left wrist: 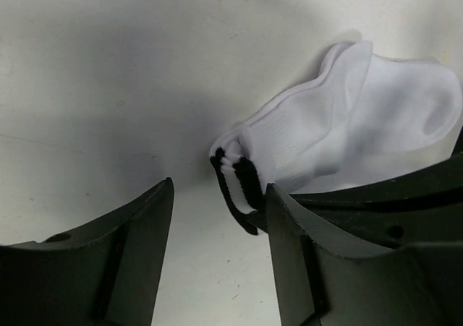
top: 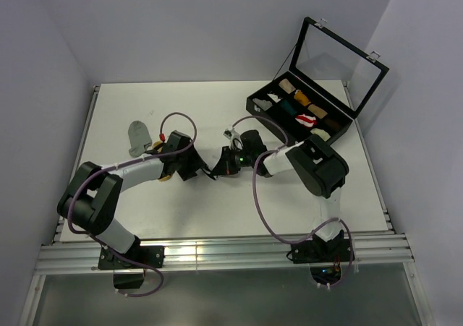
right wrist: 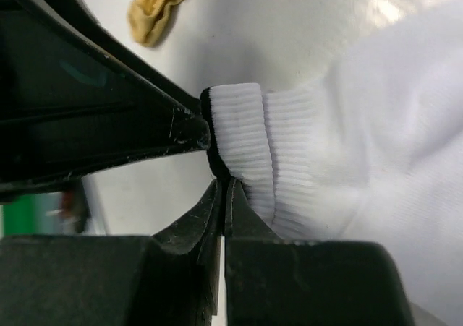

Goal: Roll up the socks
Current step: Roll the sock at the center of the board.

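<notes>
I should close my left gripper's open fingers on the cuff [left wrist: 227, 151] next, because the black stripes of the cuff [left wrist: 246, 183] lie between them.
The white sock [left wrist: 362, 116] with black cuff stripes lies on the table between both grippers. My right gripper [right wrist: 225, 187] is shut on the edge of its folded cuff [right wrist: 242, 138]. My left gripper [left wrist: 219, 214] is open at the cuff, with its right finger [left wrist: 304, 246] next to the black stripes and the striped end of the cuff between the jaws. In the top view the two grippers, left [top: 208, 171] and right [top: 223, 165], meet at the table's middle and hide the white sock. The grey sock [top: 137, 138] lies flat at the left. The mustard sock [right wrist: 155, 8] shows partly under my left arm [top: 166, 176].
The black compartmented case [top: 349, 123] with several coloured fabric rolls stands at the back right, its glass lid [top: 336, 58] raised. The table's metal rail [top: 217, 254] runs along the near edge by the arm bases.
</notes>
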Tool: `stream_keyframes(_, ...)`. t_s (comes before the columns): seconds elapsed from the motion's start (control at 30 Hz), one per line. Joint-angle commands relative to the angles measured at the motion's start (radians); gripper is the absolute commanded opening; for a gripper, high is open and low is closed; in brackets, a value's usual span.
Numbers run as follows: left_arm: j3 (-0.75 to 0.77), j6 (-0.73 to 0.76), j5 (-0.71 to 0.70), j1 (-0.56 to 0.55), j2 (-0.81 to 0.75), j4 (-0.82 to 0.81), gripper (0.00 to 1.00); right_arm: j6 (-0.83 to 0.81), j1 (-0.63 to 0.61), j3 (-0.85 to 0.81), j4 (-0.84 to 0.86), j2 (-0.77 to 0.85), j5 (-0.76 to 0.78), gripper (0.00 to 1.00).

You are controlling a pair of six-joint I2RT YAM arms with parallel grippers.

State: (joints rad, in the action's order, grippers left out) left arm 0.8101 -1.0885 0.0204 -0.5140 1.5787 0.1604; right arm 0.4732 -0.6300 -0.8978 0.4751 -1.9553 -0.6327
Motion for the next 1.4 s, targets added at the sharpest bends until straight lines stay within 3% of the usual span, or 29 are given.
stream_keyframes(0.0, -0.025, -0.022, -0.016, -0.006, -0.034, -0.067, 0.59, 0.204, 0.047, 0.077, 0.107, -0.082, -0.208, 0.0)
stream_keyframes(0.1, -0.025, -0.021, -0.016, -0.008, -0.028, -0.075, 0.58, 0.323, 0.092, 0.102, 0.204, -0.129, -0.263, 0.0)
stream_keyframes(0.37, -0.015, -0.016, -0.007, -0.017, 0.003, -0.093, 0.54, 0.426, 0.122, 0.103, 0.214, -0.197, -0.256, 0.0)
stream_keyframes(0.8, 0.02, 0.001, 0.009, -0.038, 0.089, -0.056, 0.48, 0.423, 0.135, 0.074, 0.099, -0.223, -0.203, 0.0)
stream_keyframes(1.03, 0.066, 0.042, 0.007, -0.054, 0.173, 0.025, 0.25, 0.332, 0.133, 0.047, -0.013, -0.163, -0.136, 0.0)
stream_keyframes(1.13, 0.081, 0.058, 0.001, -0.058, 0.194, 0.062, 0.18, 0.259, 0.127, 0.049, -0.062, -0.091, -0.079, 0.11)
stream_keyframes(1.27, 0.1, 0.075, -0.011, -0.06, 0.196, 0.087, 0.13, 0.112, 0.092, 0.056, -0.156, 0.068, 0.033, 0.39)
stream_keyframes(1.37, 0.122, 0.096, -0.013, -0.061, 0.198, 0.106, 0.14, -0.037, 0.052, 0.011, -0.309, 0.136, 0.192, 0.46)
